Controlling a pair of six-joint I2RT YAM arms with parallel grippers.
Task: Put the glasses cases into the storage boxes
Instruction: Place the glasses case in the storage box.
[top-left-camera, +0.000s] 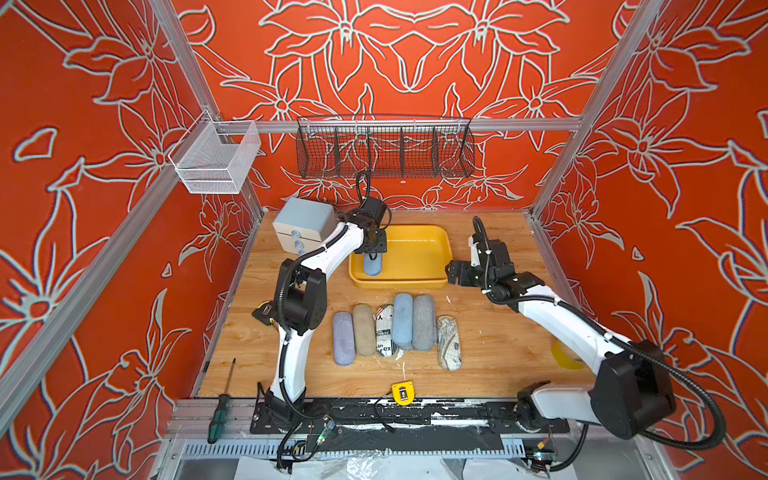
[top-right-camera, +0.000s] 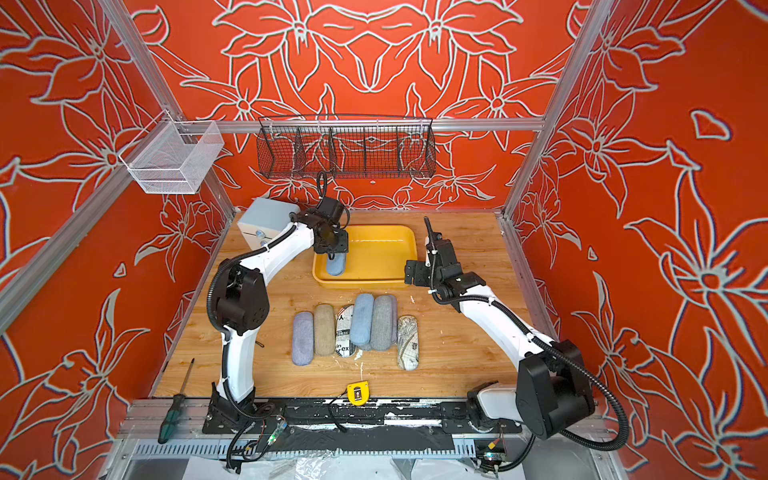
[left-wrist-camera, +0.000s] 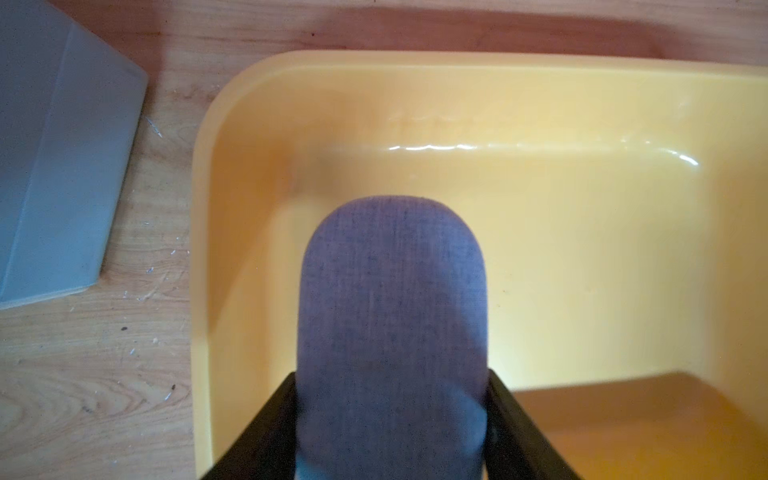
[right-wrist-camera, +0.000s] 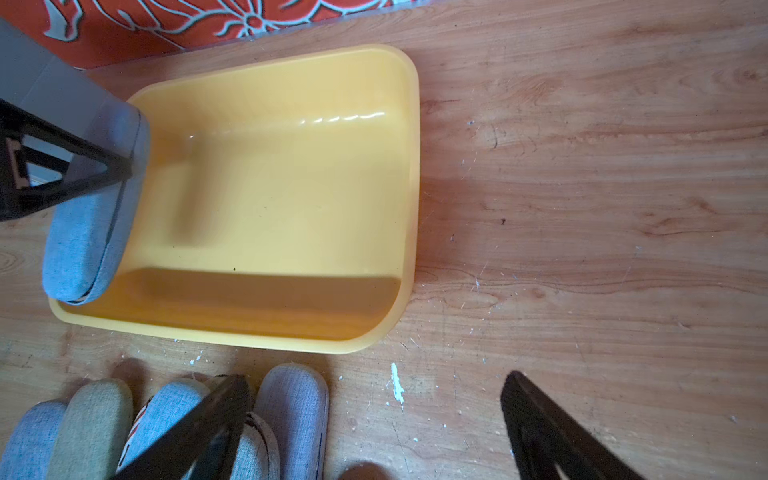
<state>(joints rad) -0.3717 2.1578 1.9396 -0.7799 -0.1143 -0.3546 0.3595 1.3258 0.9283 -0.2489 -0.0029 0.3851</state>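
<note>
I should keep lowering the blue-grey case (top-left-camera: 372, 264) with my left gripper, as it hangs parallel to the yellow box's side by the cabinet, until it reaches the box's bottom.
My left gripper (top-left-camera: 372, 252) is shut on a blue-grey glasses case (top-left-camera: 372, 265), its black fingers (left-wrist-camera: 505, 399) pressing both long sides. The case (left-wrist-camera: 390, 307) hangs over the left part of the yellow storage box (top-left-camera: 440, 249), its near end above the box's near left corner (right-wrist-camera: 83, 245). I cannot tell whether it touches the box. The rest of the box (right-wrist-camera: 411, 166) holds nothing. My right gripper (top-left-camera: 451, 272) stands open beside the box's right edge (right-wrist-camera: 376, 378), over bare wood. Several cases lie in a row: lavender (top-left-camera: 343, 338), tan (top-left-camera: 364, 330), newsprint (top-left-camera: 384, 332), light blue (top-left-camera: 402, 318), grey (top-left-camera: 424, 322), map-printed (top-left-camera: 449, 343).
A pale blue drawer cabinet (top-left-camera: 305, 226) stands just left of the box. A yellow tape measure (top-left-camera: 402, 392) lies at the table's front edge and a screwdriver (top-left-camera: 222, 403) off its front left. Wire baskets (top-left-camera: 384, 147) hang on the back wall. A yellow roll (top-left-camera: 565, 355) sits under my right arm.
</note>
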